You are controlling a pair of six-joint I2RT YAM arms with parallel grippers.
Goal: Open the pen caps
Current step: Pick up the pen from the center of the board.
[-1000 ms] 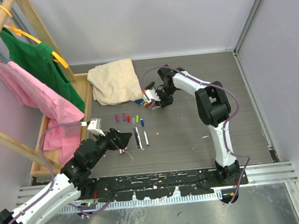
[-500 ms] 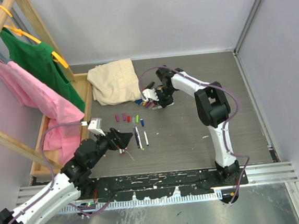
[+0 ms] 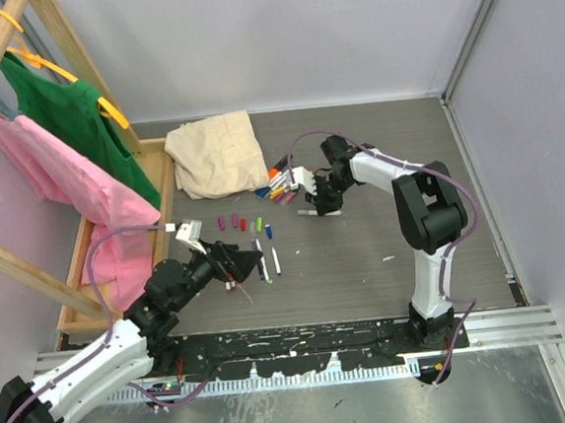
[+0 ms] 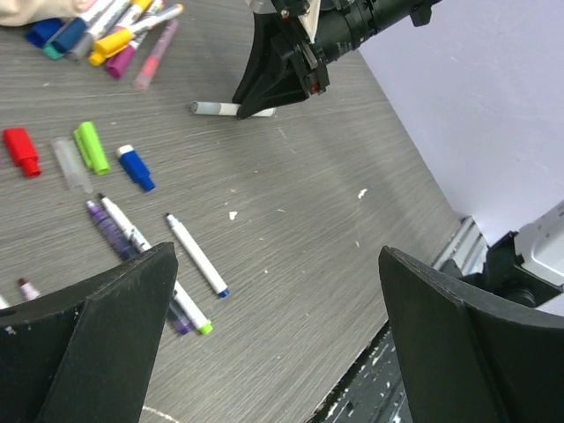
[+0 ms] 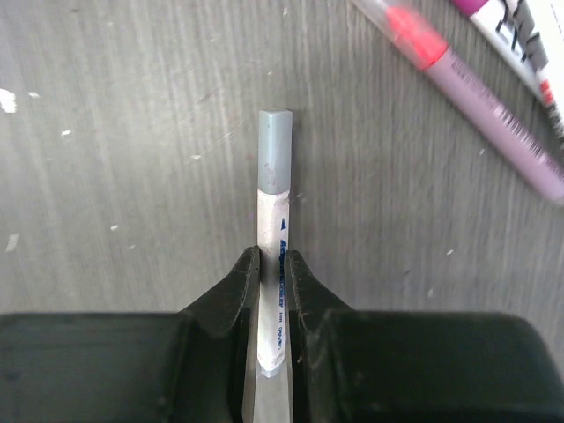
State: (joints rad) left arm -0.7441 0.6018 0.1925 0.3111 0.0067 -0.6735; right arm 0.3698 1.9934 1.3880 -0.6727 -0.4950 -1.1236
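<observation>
I should now move my left gripper in until it closes around the grey cap [image 3: 305,212], because the cap sticks out while my right gripper holds the pen's white body [image 5: 273,225].
My right gripper [image 5: 273,264] is shut on a white-barrelled pen [image 5: 272,225] with its grey cap [image 5: 274,148] still on, held low over the table, right of the marker pile [image 3: 278,187]. It also shows in the top view [image 3: 323,200] and the left wrist view [image 4: 278,75]. My left gripper [image 3: 248,264] is open and empty, above the uncapped pens [image 4: 196,254]. Loose caps lie in a row: red [image 4: 19,150], green [image 4: 92,147], blue [image 4: 137,167]; pink [image 3: 222,221] and purple [image 3: 233,219] show from the top.
A beige cloth [image 3: 216,153] lies at the back, touching the marker pile. A wooden rack with pink and green garments [image 3: 60,162] stands at the left. The table's front edge [image 4: 423,352] is close below my left gripper.
My right gripper has moved right and away from the marker pile, carrying the grey-capped pen. My left gripper has shifted a little to the right.
</observation>
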